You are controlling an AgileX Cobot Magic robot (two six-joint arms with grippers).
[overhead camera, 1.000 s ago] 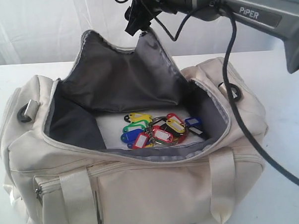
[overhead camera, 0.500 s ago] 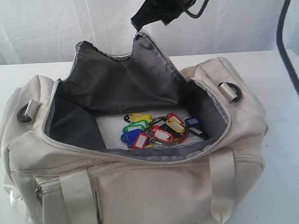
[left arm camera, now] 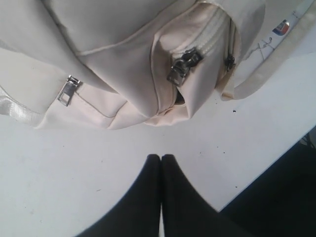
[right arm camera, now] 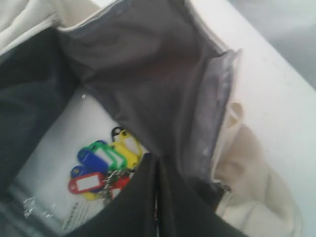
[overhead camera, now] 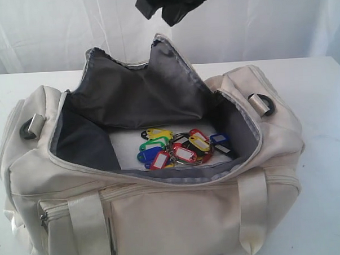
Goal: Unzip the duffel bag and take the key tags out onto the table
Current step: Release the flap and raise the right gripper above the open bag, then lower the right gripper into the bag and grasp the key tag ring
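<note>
The bag's flap (overhead camera: 146, 89) is out of the way of the bag's opening. My right gripper should keep going down toward the key tags (overhead camera: 185, 149) until its fingers can open just above them.
The cream duffel bag (overhead camera: 162, 218) stands unzipped on the white table (overhead camera: 321, 98), its grey-lined flap (overhead camera: 140, 89) upright at the back. The bunch of coloured key tags (overhead camera: 179, 148) lies on the bag's floor, right of centre. My right gripper (overhead camera: 156, 6) hangs shut above the flap's top edge, apart from it and holding nothing. In the right wrist view its closed tips (right arm camera: 157, 158) point down into the bag beside the key tags (right arm camera: 101, 165). My left gripper (left arm camera: 161, 157) is shut and empty over the table (left arm camera: 59, 173), near the bag's end pocket (left arm camera: 197, 74).
A metal zipper pull (left arm camera: 182, 66) hangs on the end pocket, a smaller one (left arm camera: 68, 90) on the seam beside it. A strap (left arm camera: 266, 74) lies on the table near its edge (left arm camera: 276, 163). Black D-rings (overhead camera: 262, 103) sit at both bag ends.
The right gripper has risen from the flap's top edge and drifted left, and its arm has left the frame. The flap stays upright. Bag and key tags have not moved.
</note>
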